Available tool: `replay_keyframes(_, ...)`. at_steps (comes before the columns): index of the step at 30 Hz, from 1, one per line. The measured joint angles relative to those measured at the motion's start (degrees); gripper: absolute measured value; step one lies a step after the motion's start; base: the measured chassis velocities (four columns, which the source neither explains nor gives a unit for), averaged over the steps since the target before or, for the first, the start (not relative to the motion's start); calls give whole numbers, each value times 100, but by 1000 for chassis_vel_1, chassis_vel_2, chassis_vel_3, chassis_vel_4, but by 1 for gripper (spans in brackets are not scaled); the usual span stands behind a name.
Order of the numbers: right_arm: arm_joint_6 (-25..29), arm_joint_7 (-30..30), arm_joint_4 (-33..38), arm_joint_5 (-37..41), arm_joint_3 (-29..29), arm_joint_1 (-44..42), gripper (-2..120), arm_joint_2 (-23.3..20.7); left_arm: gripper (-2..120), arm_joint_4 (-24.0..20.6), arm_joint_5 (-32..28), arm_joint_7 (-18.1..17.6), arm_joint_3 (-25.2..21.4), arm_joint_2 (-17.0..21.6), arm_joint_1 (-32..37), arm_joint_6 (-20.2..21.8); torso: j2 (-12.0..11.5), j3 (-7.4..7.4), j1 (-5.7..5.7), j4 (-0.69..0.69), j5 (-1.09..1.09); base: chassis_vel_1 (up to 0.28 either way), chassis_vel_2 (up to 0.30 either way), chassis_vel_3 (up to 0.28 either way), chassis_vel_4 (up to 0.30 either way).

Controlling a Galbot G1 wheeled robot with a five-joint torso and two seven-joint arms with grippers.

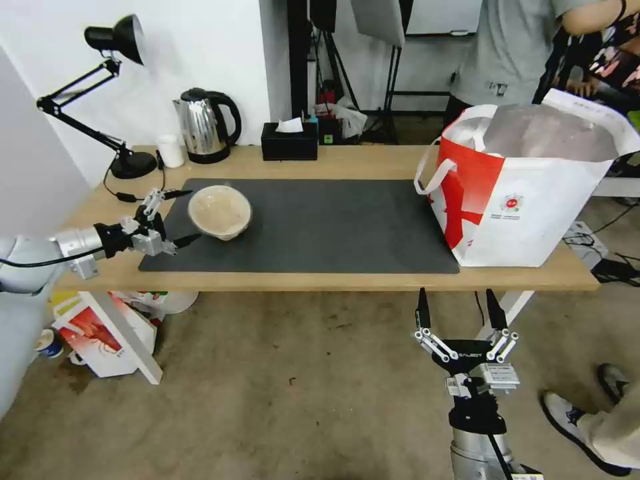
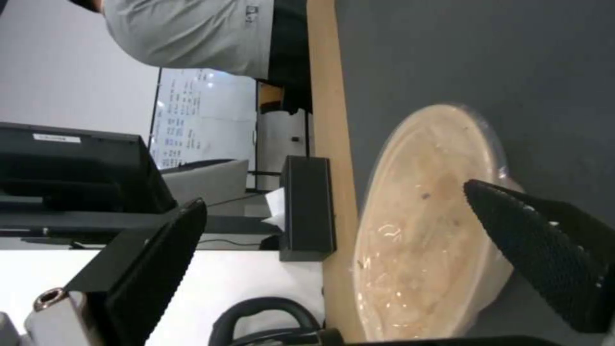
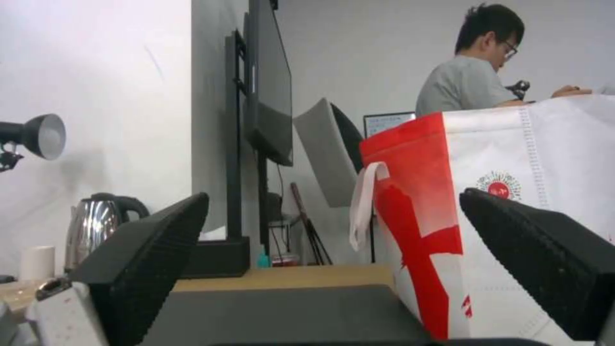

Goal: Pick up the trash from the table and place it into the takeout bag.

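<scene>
I expect the plastic to come with the bowl when I lift it, since a clear plastic edge sticks out past the rim of the beige paper bowl (image 1: pixel 220 212).
A beige paper bowl (image 1: pixel 220 211), the trash in view, rests tilted on the left part of the dark grey mat (image 1: pixel 320 227) of the light-wood table (image 1: pixel 373 163). My left gripper (image 1: pixel 186 216) is open just left of it, its fingers straddling the bowl's rim without touching. The left wrist view shows the bowl (image 2: pixel 423 226) close between the fingertips (image 2: pixel 545 245). The white and red takeout bag (image 1: pixel 527 190) stands open at the table's right end. My right gripper (image 1: pixel 459 310) hangs open in front of the table's front edge, facing the bag (image 3: pixel 512 211).
Along the back edge stand a black desk lamp (image 1: pixel 117 47), a small white cup (image 1: pixel 171 151), a steel kettle (image 1: pixel 205 125) and a black tissue box (image 1: pixel 289 141). A red-and-white carton (image 1: pixel 100 330) lies on the floor under the left end.
</scene>
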Motion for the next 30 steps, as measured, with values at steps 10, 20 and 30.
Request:
replay_keyframes(10,0,0,0,0,0,0,100,0,100,293,194,0,173,-22,-403,-23,0,0,0,1,0,0,0,0,0)
replay_keyframes(20,0,0,0,0,0,0,100,0,100,547,286,-4,337,-277,-602,-42,0,0,0,0,0,0,0,0,0)
replay_keyframes(30,0,0,0,0,0,0,100,0,100,658,308,49,470,-342,-684,-42,1,0,0,0,0,0,0,0,0)
